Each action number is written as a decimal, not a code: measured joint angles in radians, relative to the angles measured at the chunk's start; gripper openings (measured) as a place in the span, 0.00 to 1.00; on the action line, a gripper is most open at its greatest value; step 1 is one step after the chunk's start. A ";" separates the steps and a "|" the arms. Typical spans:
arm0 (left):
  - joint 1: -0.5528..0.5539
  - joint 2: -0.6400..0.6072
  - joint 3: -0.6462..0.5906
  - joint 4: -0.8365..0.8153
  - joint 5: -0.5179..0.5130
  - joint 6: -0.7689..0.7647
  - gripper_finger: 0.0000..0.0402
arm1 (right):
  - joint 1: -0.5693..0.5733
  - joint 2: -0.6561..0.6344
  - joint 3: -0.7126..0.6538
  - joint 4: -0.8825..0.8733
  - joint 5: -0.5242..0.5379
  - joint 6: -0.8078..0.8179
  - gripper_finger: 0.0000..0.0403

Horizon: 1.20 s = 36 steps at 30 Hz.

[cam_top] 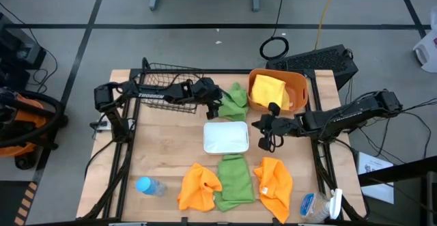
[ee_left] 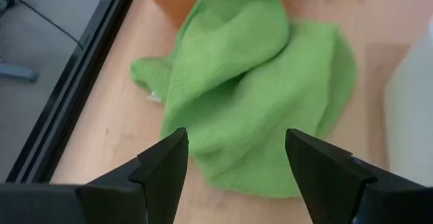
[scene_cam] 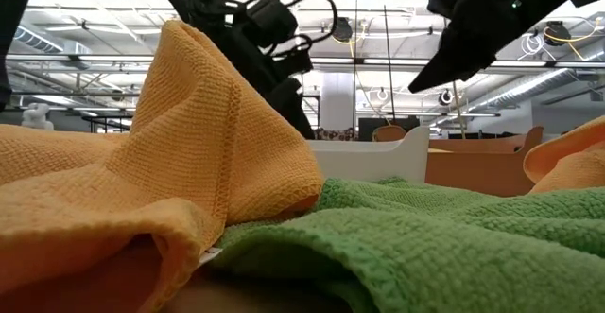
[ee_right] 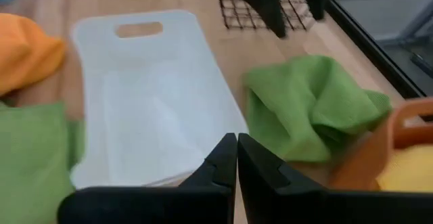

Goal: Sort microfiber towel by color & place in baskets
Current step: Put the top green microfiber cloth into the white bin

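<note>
My left gripper's open fingers are on both sides of the near folds of the crumpled green towel (ee_left: 237, 146), so I keep going down until a raised fold (ee_left: 249, 109) fills the grip.
A crumpled green towel (cam_top: 234, 102) (ee_left: 257, 82) lies on the table between the black wire basket (cam_top: 167, 84) and the orange tub (cam_top: 300, 89), touching the tub's wall. My left gripper (cam_top: 217, 106) (ee_left: 235, 146) hovers open just above its near edge, a finger over each side. A yellow towel (cam_top: 268, 88) lies in the tub. The white tray (cam_top: 226, 137) (ee_right: 149, 95) sits mid-table. My right gripper (cam_top: 259, 125) (ee_right: 235, 146) hangs shut over the tray's right side, holding nothing. Two orange towels (cam_top: 199, 186) (cam_top: 274, 178) and a green towel (cam_top: 235, 178) lie at the near edge.
A blue-capped bottle (cam_top: 149, 186) lies near the front left, and another plastic bottle (cam_top: 317, 204) lies at the front right corner. The two grippers are close together around the tray's far side. Bare wood shows on the table's left half.
</note>
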 joint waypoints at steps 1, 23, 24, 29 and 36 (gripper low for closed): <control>0.002 0.007 0.000 0.005 0.000 0.002 0.63 | 0.008 0.000 0.000 0.007 0.000 -0.005 0.02; -0.007 0.101 0.019 0.088 0.058 0.204 0.63 | 0.026 0.132 0.000 0.130 0.000 -0.012 0.02; -0.008 0.111 0.020 0.098 0.063 0.218 0.63 | 0.026 0.143 0.000 0.142 0.000 -0.013 0.02; -0.016 0.160 0.020 0.103 0.064 0.276 0.59 | 0.029 0.178 0.000 0.165 -0.005 0.004 0.02; -0.031 0.189 0.018 0.109 0.045 0.287 0.46 | 0.057 0.196 0.000 0.158 -0.005 0.041 0.02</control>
